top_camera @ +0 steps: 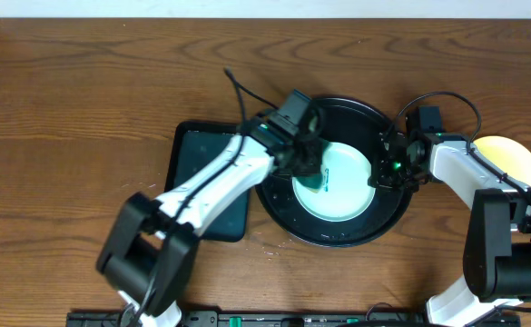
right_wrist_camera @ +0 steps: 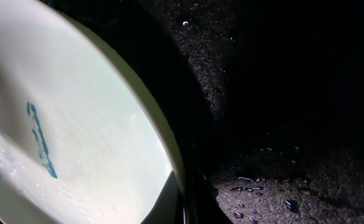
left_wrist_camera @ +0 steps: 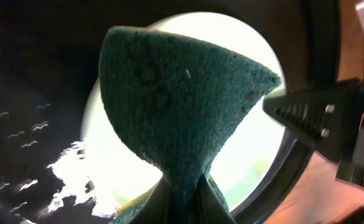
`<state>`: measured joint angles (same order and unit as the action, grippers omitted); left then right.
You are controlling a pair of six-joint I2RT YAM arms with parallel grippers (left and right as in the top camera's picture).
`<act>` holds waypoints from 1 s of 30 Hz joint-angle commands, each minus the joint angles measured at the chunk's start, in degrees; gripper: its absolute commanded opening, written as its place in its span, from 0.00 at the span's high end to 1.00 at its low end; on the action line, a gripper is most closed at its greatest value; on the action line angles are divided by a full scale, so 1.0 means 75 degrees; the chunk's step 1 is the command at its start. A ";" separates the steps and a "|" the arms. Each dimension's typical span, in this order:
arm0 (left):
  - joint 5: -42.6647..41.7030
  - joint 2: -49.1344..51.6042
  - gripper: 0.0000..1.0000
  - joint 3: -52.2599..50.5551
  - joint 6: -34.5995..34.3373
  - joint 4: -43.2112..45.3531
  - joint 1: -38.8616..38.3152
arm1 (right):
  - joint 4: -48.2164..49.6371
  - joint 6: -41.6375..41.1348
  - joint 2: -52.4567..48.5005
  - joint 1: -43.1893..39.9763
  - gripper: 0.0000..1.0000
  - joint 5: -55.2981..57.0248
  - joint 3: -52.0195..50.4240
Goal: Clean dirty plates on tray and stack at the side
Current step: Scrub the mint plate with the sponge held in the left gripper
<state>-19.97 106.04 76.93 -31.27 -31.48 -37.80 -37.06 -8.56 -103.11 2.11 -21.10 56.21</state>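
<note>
The teal smear (top_camera: 327,180) is on the plate past the sponge. Next, my left gripper wipes back over the plate's middle (top_camera: 334,184) before it puts the sponge down.
A pale mint-white plate (top_camera: 342,182) lies in the round black tray (top_camera: 338,238). My left gripper (top_camera: 309,163) is shut on a dark green sponge (left_wrist_camera: 182,99) and holds it over the plate's left part (left_wrist_camera: 250,155). My right gripper (top_camera: 380,173) is shut on the plate's right rim (right_wrist_camera: 169,149). The plate (right_wrist_camera: 82,124) carries a teal smear (right_wrist_camera: 40,140) in the right wrist view. A pale yellow plate (top_camera: 510,159) rests on the wood at the far right. The third plate is not in view.
A dark teal rectangular tray (top_camera: 201,173) lies left of the black tray, under my left arm. Water drops (right_wrist_camera: 256,183) sit on the black tray's floor. Brown wood-grain tabletop (top_camera: 83,109) surrounds everything.
</note>
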 commanded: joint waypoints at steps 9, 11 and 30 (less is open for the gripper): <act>-0.0428 0.1789 0.92 0.0079 -0.0874 0.1172 -0.0801 | 0.0026 -0.0283 0.0006 0.0105 0.99 0.0379 -0.0015; -0.0350 0.2095 0.93 0.0079 -0.0874 0.1046 -0.0746 | 0.0009 -0.0286 0.0006 0.0111 0.99 0.0379 -0.0015; 0.4503 0.2090 0.92 0.0425 -0.0557 -0.1641 -0.0256 | -0.0009 -0.0277 0.0006 0.0117 0.99 0.0647 -0.0015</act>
<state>1.08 117.86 83.11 -37.06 -42.81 -42.33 -37.87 -10.09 -102.94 3.27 -21.17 56.18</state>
